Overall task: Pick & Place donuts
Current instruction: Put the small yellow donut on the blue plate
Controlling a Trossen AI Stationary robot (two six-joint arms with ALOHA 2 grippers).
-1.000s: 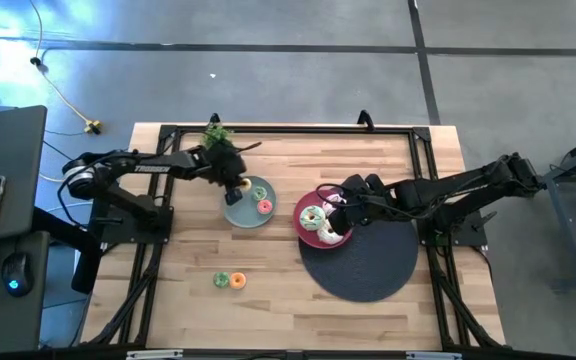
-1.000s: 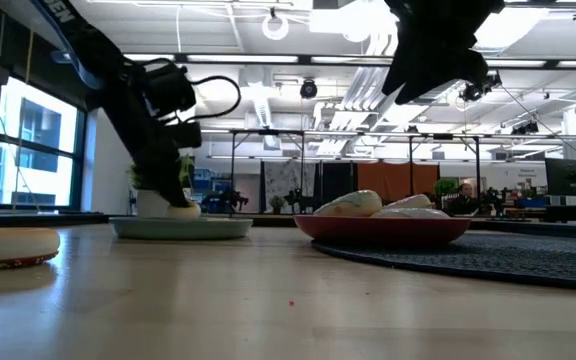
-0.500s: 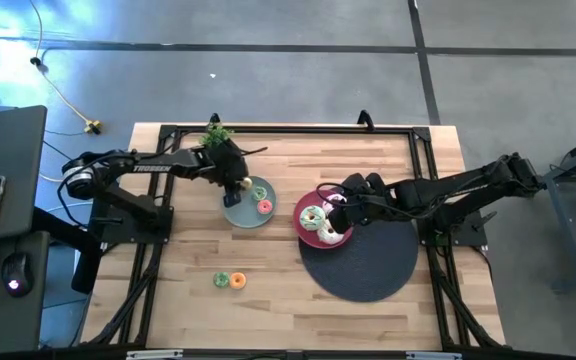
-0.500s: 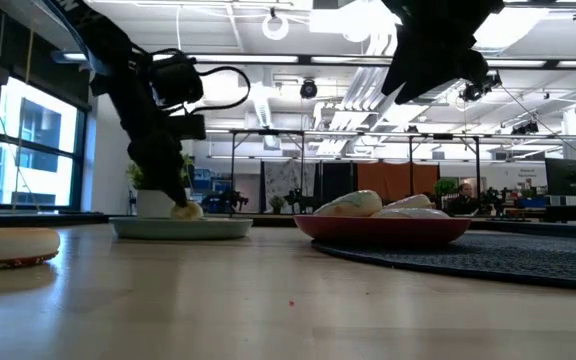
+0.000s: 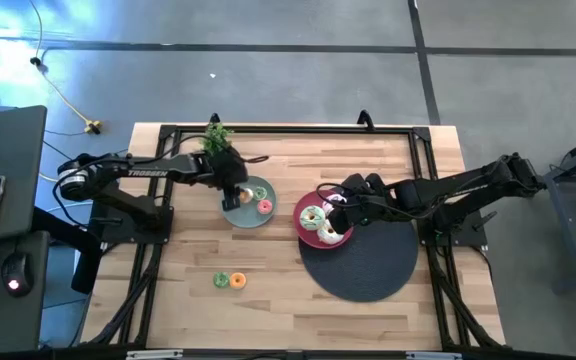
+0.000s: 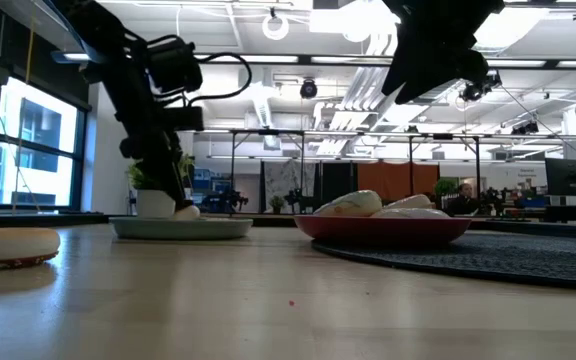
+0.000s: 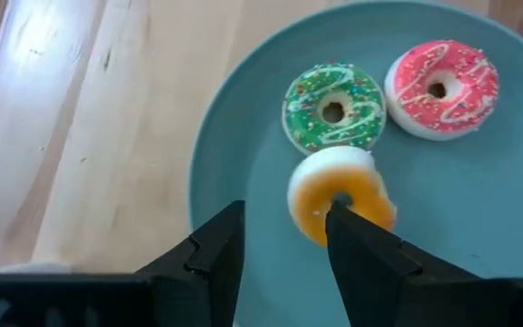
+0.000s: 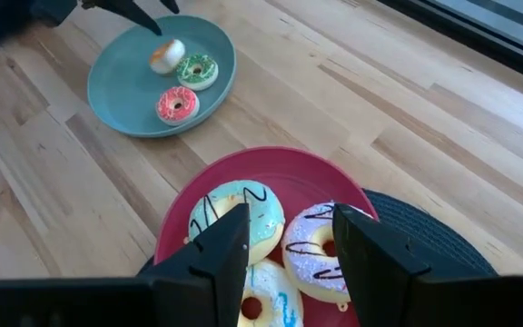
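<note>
The yellow donut leans tilted [image 7: 336, 158] against the green donut and is outside my left gripper's fingers, so my left gripper needs to straddle its rim [image 7: 303, 205] and lift it to my right gripper.
A grey-green plate [image 5: 248, 212] holds a tiny green donut [image 7: 334, 106], a tiny pink donut [image 7: 443, 88] and a tiny yellow donut [image 7: 341, 191], which sits tilted. My left gripper [image 7: 284, 216] hovers open low over this plate [image 6: 180, 228], one fingertip right beside the yellow donut. A pink plate [image 8: 198, 195] carries three larger iced donuts [image 8: 234, 218]. My right gripper [image 8: 289, 238] hangs open above them, well clear in the low view [image 6: 438, 60]. A tiny green donut [image 5: 222, 281] and a tiny orange donut [image 5: 238, 281] lie on the table. My left gripper stands open with one fingertip [image 7: 339, 222] at the near rim of the yellow donut [image 7: 320, 213]; I cannot tell whether it touches. The donut rests tilted on the grey-green plate, not between the fingers.
A dark round mat [image 5: 363, 268] lies under part of the pink plate. A small potted plant [image 5: 216, 134] stands at the table's far edge behind the left gripper. Bare wood shows near the front edge around the two loose donuts.
My left gripper has opened and let go of the yellow donut, which now rests on the grey-green plate. The gripper has then risen a little and still hovers over the plate.
</note>
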